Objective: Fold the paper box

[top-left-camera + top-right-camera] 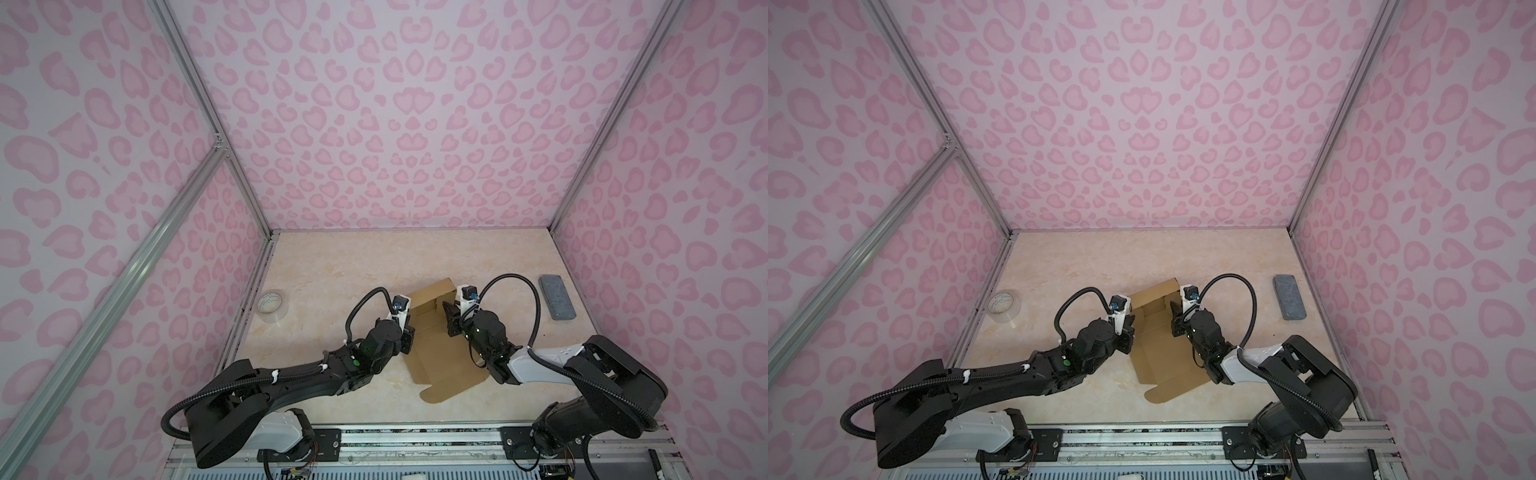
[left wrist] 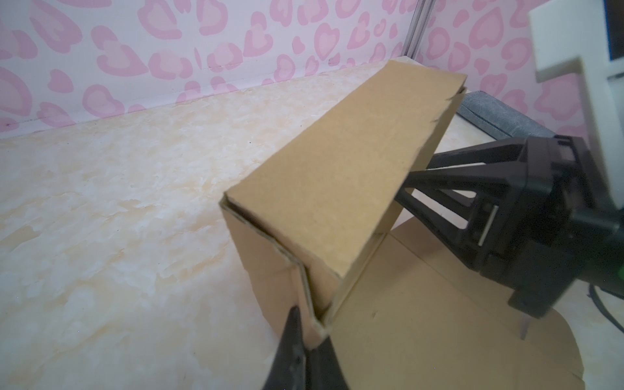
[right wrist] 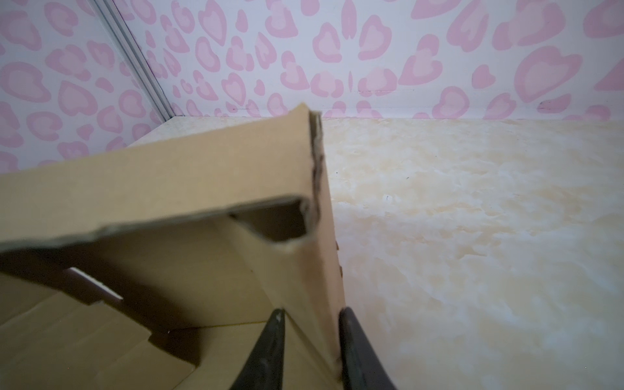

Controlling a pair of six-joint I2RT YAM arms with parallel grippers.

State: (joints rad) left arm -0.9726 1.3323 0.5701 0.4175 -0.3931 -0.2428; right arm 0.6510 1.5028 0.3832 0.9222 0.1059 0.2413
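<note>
Next, my right gripper pinches flap and side point(image 3: 317, 321) together, because the inner flap leans away from the box's side and there is a gap at the box's corner point(image 3: 278, 222).
The paper box point(image 1: 440, 361) point(image 1: 1163, 357) is brown cardboard lying mid-table in both top views, with its far wall and side walls raised and its near flap flat. My left gripper point(image 1: 407, 338) point(image 1: 1128, 328) is at the box's left side. In the left wrist view it point(image 2: 309, 332) is shut on the edge of the left wall point(image 2: 337, 189). My right gripper point(image 1: 451, 318) point(image 1: 1175, 318) is at the right side. In the right wrist view its jaws point(image 3: 312, 312) stand apart astride the right wall point(image 3: 169, 189), with a gap showing.
A clear tape roll point(image 1: 272, 305) point(image 1: 1004, 305) sits by the left wall. A grey rectangular block point(image 1: 557, 297) point(image 1: 1289, 297) lies at the far right. Pink patterned walls close in three sides, and the arm rail runs along the near edge.
</note>
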